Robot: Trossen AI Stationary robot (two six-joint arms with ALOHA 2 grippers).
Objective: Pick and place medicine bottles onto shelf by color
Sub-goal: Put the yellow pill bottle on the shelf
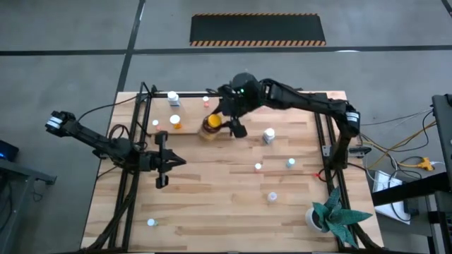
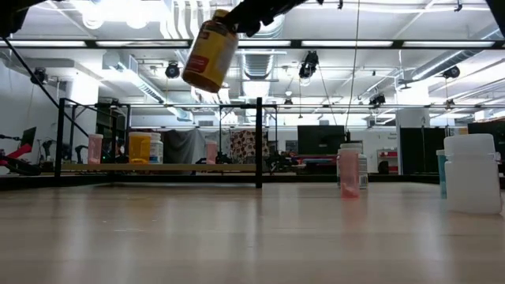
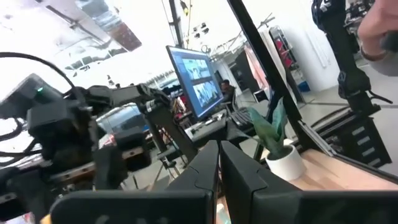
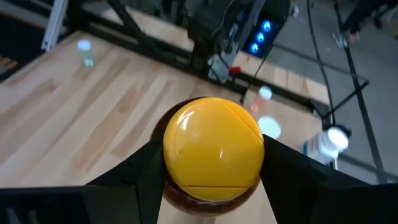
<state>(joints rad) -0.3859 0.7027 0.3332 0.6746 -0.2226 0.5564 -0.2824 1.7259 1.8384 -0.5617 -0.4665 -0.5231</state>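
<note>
Next, I turn the amber jar upright with my right gripper, because the jar is hanging tilted above the shelf, and then lower it onto the shelf's free part before I open the gripper.
A larger amber jar with a yellow lid hangs high above the table's far middle, with my right gripper shut on it. In the low view the jar is tilted, well above the shelf, which bears several small bottles between its black posts. Small white, pale blue and orange bottles stand scattered on the table. My left gripper hovers shut and holding nothing at the table's left middle, beside the shelf's black frame. My right gripper pinches the jar at its top, one finger on each side of the yellow lid. It comes from the table's right, slanting down. The jar hangs tilted below the fingers, its body clear of table and shelf.
A bigger white bottle stands right of the jar. A white pot with a green plant sits at the near right corner. Black frame rails run along the table's left and right sides. Bare wood lies in the near middle.
</note>
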